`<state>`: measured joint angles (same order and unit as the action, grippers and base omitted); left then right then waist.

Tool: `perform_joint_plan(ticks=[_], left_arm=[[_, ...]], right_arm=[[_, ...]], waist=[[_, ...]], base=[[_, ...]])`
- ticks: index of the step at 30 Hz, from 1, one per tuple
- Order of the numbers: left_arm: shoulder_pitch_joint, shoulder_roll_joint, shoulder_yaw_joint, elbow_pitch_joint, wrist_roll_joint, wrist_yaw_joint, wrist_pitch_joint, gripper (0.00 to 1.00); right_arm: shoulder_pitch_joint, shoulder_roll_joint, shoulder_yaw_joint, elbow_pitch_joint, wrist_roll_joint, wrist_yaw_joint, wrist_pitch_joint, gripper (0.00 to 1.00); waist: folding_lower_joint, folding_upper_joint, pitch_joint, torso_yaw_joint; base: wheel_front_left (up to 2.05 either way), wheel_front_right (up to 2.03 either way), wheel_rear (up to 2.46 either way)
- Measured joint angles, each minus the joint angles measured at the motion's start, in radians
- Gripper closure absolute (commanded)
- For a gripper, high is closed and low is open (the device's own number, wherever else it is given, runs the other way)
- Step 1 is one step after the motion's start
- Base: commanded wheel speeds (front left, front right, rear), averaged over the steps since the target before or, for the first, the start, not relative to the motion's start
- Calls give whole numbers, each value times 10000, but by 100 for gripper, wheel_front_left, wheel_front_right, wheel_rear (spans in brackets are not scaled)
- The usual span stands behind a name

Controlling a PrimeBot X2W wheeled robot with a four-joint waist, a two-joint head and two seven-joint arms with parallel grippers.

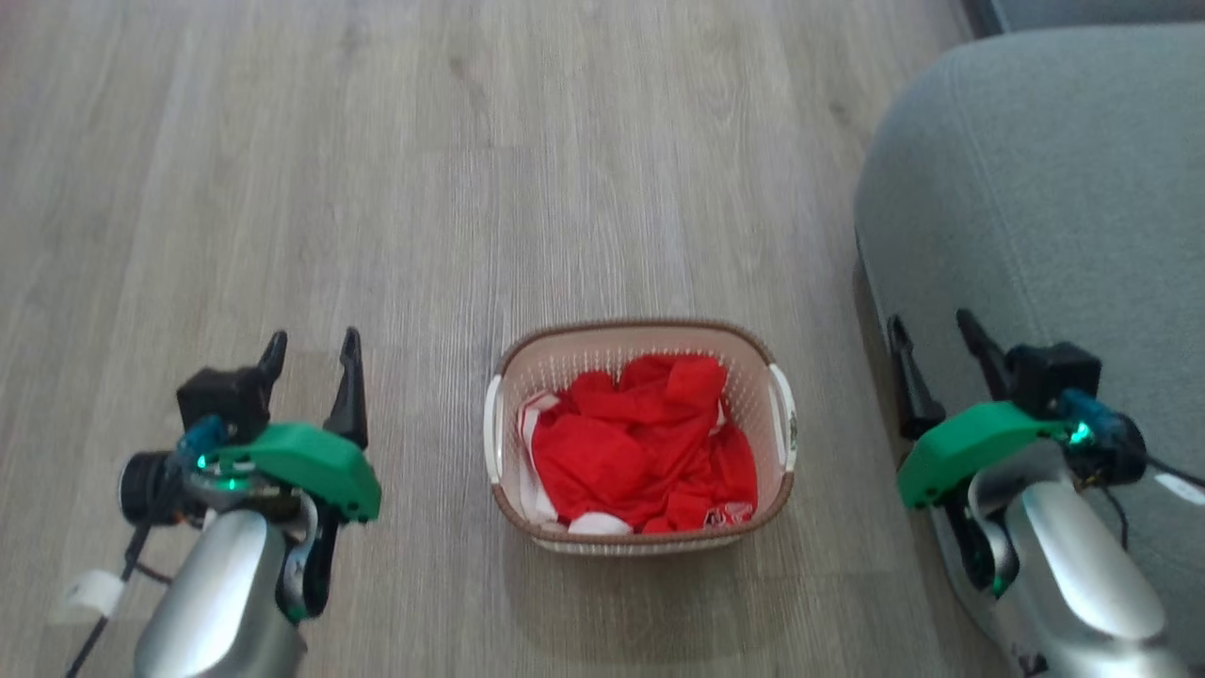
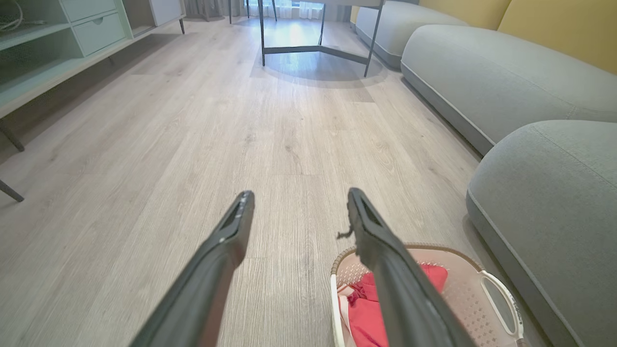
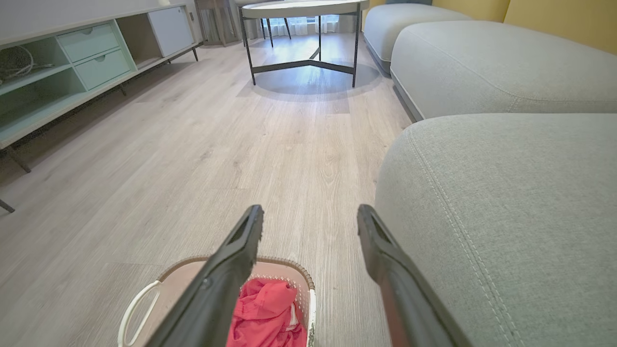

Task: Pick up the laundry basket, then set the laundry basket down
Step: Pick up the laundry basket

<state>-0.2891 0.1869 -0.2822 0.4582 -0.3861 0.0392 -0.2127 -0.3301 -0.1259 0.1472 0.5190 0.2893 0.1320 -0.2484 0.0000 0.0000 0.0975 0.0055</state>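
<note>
The red cloth [image 1: 633, 443] is lying slumped below the brown rim [image 1: 634, 324], so I expect it to come along in the same heap when I lift the laundry basket.
The laundry basket [image 1: 753, 395] stands on the wooden floor between my two arms, cream-white with a brown rim and white side handles, holding red cloth [image 1: 640, 443]. My left gripper [image 1: 313, 350] hovers open to the basket's left, apart from it. Open too, my right gripper [image 1: 934, 331] sits to the basket's right, near the sofa edge. In the left wrist view the basket [image 2: 462, 294] lies at the lower right, behind one finger of the left gripper [image 2: 299, 197]. The right wrist view has the basket [image 3: 294, 274] at the bottom, below the right gripper [image 3: 311, 212].
A grey sofa [image 1: 1045, 188] rises close on the right, beside my right arm. Further off stand a round metal-legged table [image 3: 303, 29] and a pale green low cabinet [image 3: 67, 62] along the left wall. Wooden floor [image 1: 377, 169] stretches ahead and to the left.
</note>
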Motion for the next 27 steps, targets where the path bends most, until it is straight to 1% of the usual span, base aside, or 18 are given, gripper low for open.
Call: perform_joint_plan(ticks=[6,10,13,17,20,27], left_arm=[[-699,-119,-36,395,-40,-221,-81,0],[-1305,-198,-272,792,-6,-387,-90,0],[-1822,-305,-349,1162,130,-407,-104,0],[-2653,-460,-326,1891,-46,-671,-186,0],[-3289,-558,-351,2497,-19,-759,-221,0],[-4745,-692,-594,3935,58,-1191,-278,0]], right_arm=[[-521,-8,-169,136,-96,0,0,0],[-1017,-10,-171,309,-368,0,0,0],[-1421,-8,-263,493,-449,0,0,0],[-1940,27,-303,748,-546,0,-2,0],[-2395,96,-314,1003,-631,0,-2,0],[-3515,242,-278,1726,-773,0,-13,0]], waist=[[1,0,855,-26],[1,0,1499,-63],[1,0,2014,-90],[2,0,2725,-124],[1,0,3265,-159],[2,0,4484,-278]], base=[[0,0,0],[0,0,0],[0,0,0],[0,0,0],[0,0,0],[0,0,0]])
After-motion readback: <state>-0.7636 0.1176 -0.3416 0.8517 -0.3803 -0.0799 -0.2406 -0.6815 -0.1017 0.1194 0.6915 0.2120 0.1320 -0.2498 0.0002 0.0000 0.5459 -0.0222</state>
